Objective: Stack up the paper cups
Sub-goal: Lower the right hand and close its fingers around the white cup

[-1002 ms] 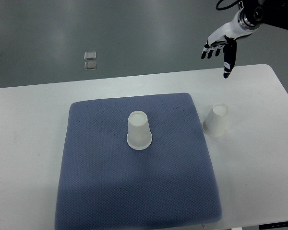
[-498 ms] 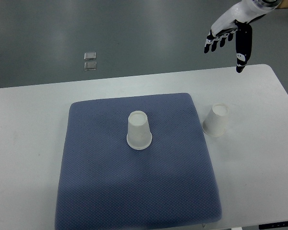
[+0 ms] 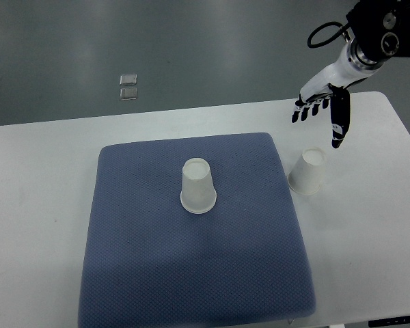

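Both paper cups taper up from wide rims (image 3: 198, 203), so the cup off the mat (image 3: 307, 171) will nest almost fully over the other when I lower it.
Two white paper cups stand upside down. One cup (image 3: 198, 186) sits in the middle of the blue mat (image 3: 191, 273). The other cup (image 3: 308, 171) stands on the bare white table (image 3: 41, 178) just off the mat's right edge, leaning slightly. My right hand (image 3: 322, 111) hangs open above the table's far side, fingers spread and pointing down, a short way above and beyond the right cup. It holds nothing. The left arm does not show.
Two small clear squares (image 3: 128, 87) lie on the grey floor beyond the table's far edge. The mat's right edge runs close to the right cup.
My right hand has dropped lower and come nearer, now hanging closer to the right cup. Both cups stay where they were.
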Tool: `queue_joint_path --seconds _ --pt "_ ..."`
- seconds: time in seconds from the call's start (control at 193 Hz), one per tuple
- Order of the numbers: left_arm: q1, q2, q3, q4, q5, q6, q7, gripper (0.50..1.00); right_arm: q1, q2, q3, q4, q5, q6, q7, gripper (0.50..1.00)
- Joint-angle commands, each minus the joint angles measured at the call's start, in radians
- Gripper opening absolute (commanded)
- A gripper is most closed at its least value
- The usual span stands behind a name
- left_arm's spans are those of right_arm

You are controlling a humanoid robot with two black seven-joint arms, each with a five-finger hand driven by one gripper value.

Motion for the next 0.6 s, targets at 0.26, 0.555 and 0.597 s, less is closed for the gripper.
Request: queue_joint_path --seconds 0.26,0.555,0.597 --pt "0.0 0.0 0.0 0.001 0.0 0.0 0.003 1.0 -0.182 0.091 -0.001 -0.095 -0.005 -0.185 -0.03 0.921" --pt "0.0 0.0 -0.001 0.001 0.0 0.0 0.003 1.0 -0.283 0.099 -0.006 -0.156 -0.005 -0.23 -0.052 0.917" --pt "0.002 0.0 -0.001 0.003 0.0 0.0 0.003 1.0 -0.298 0.099 -0.008 -0.159 -0.005 -0.24 -0.052 0.915"
